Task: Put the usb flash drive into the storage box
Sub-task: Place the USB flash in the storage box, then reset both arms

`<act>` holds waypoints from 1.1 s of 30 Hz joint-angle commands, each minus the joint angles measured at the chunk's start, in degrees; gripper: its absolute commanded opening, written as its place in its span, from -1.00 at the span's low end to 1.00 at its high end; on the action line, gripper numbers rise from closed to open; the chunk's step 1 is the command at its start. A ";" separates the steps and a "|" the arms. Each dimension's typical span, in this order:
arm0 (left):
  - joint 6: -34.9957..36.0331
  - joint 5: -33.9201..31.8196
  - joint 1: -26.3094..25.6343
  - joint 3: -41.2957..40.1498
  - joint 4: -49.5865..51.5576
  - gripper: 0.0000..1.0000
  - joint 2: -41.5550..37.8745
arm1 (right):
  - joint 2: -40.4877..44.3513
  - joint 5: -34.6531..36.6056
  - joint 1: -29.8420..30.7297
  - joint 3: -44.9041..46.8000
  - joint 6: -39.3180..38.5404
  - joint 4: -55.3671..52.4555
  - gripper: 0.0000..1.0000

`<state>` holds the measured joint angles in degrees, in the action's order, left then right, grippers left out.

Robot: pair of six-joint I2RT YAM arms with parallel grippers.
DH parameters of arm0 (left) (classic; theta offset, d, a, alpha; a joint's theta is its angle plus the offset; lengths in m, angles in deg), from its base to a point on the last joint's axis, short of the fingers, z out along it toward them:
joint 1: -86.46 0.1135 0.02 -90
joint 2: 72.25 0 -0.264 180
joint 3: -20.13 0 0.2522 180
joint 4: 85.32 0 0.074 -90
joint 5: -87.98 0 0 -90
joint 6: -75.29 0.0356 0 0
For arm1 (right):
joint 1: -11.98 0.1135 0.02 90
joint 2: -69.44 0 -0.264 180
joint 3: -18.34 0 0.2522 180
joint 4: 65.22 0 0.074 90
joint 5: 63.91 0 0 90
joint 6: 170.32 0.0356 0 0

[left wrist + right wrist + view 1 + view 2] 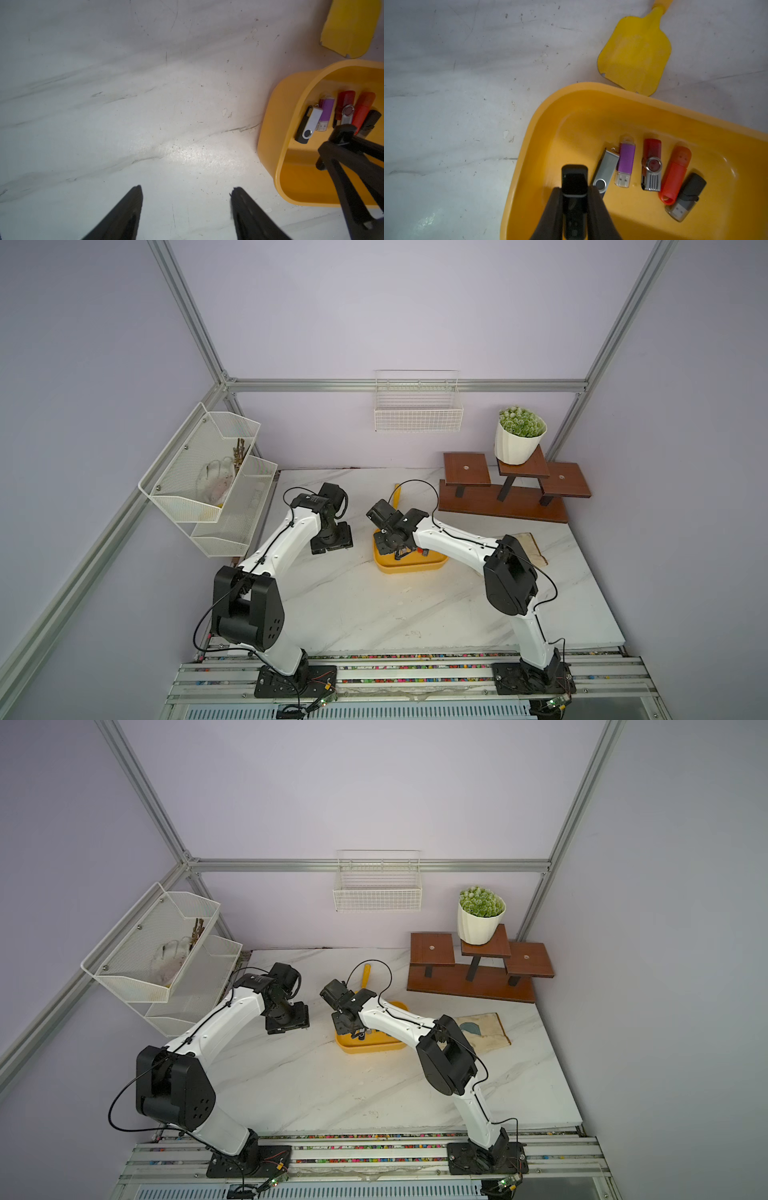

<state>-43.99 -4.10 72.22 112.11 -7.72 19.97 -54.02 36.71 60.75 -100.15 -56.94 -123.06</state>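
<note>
I should keep lowering the black usb flash drive [574, 179] with my right gripper, as it is over the storage box's clear bottom beside the silver one, until it is close to that bottom, and then let go.
The storage box [529, 133] is a shallow yellow tub at mid-table, seen in both top views [409, 570] [370, 1050]. My right gripper [575, 188] is shut on a black usb flash drive [574, 176], held lengthwise between its fingers above the box's inner floor near one end wall. Several other drives lie side by side in the box: a silver swivel one [605, 168], a purple one [625, 160], two red ones and a grey one. My left gripper [186, 188] stands open over bare table beside the box [268, 133], with nothing between its fingers.
A small yellow long-handled scoop [635, 56] lies just behind the box. A brown wooden stand [507, 497] with a white plant pot [519, 439] fills the back right. A flat tan pad [532, 547] lies under the right arm. White wire baskets [212, 472] [417, 414] hang on the walls.
</note>
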 commanded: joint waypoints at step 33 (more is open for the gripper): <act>1.39 0.16 1.83 -1.24 -0.92 0.44 -4.34 | -3.68 2.86 -1.05 -1.85 -1.44 5.16 -0.19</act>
<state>-43.57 -3.78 73.36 110.84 -7.72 17.90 -60.95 37.38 59.96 -100.65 -57.49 -119.01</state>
